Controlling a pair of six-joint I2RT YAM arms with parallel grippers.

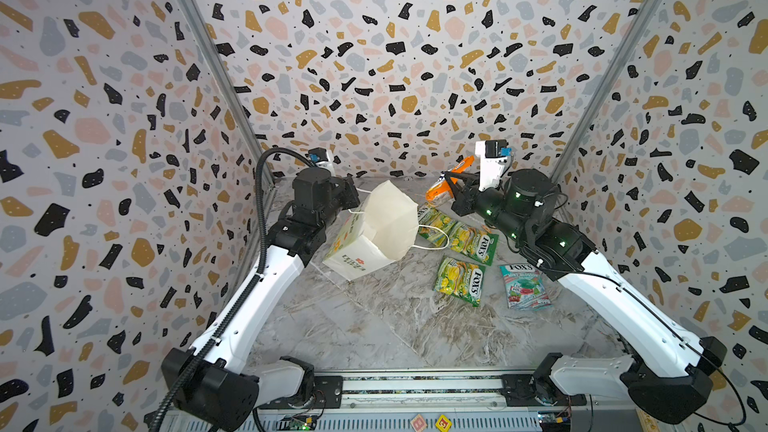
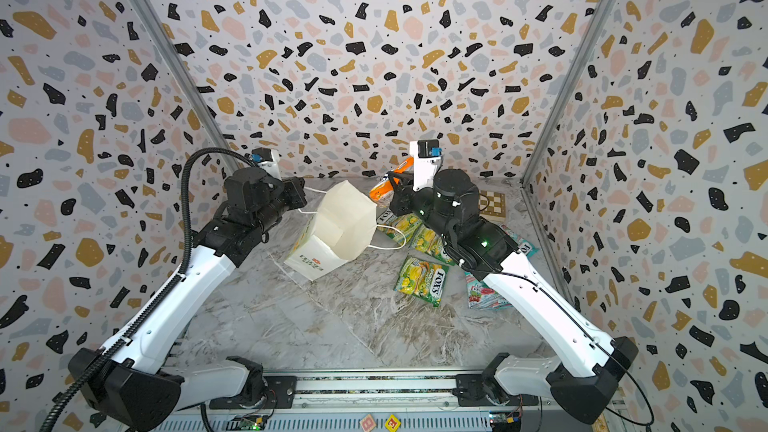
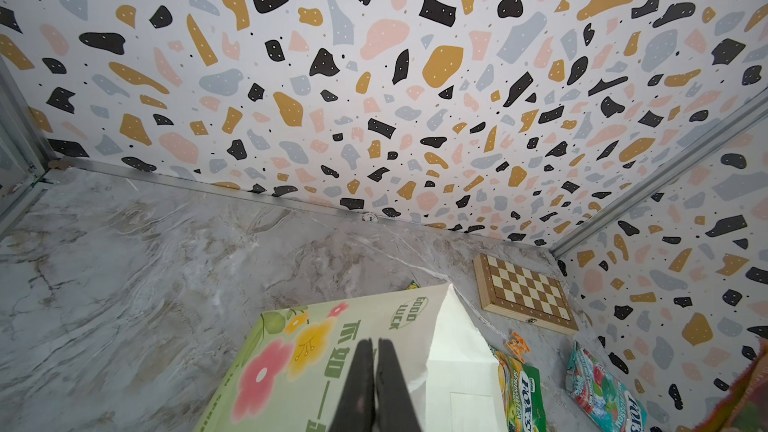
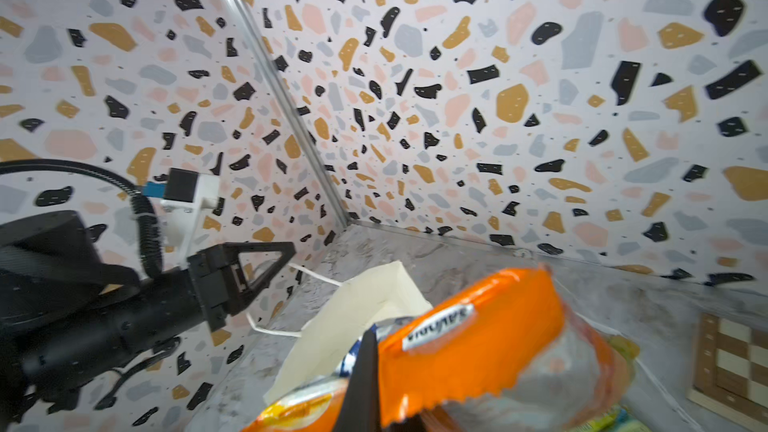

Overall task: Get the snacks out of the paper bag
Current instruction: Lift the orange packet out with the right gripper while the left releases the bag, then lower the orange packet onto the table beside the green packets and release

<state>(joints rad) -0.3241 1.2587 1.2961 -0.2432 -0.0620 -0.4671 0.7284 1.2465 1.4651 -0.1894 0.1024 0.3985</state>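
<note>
The orange packet (image 1: 440, 189) is clear of the paper bag's opening, so my right gripper keeps going to the open marble (image 1: 412, 265) beside the front green-yellow snack and lets go there.
The white paper bag (image 1: 390, 222) lies tipped on the marble table, its open mouth facing up and to the right. My left gripper (image 1: 355, 197) is shut at the bag's rim, and a white cord handle runs to its tips. In the left wrist view the shut gripper (image 3: 376, 347) sits over the bag's green flowered side (image 3: 291, 367). My right gripper (image 1: 445, 178) is shut on an orange snack packet (image 4: 478, 326), held in the air just right of the bag's mouth. Green-yellow snacks (image 1: 459, 280) (image 1: 473, 243) (image 1: 434, 224) and a teal-and-red one (image 1: 524, 286) lie right of the bag.
A wooden chessboard (image 2: 492, 203) lies in the back right corner, with a small orange trinket (image 3: 516, 344) near it. Another teal packet (image 2: 521, 245) shows partly behind the right arm. Two wooden letter blocks (image 1: 430, 423) sit on the front rail. Patterned walls close in three sides.
</note>
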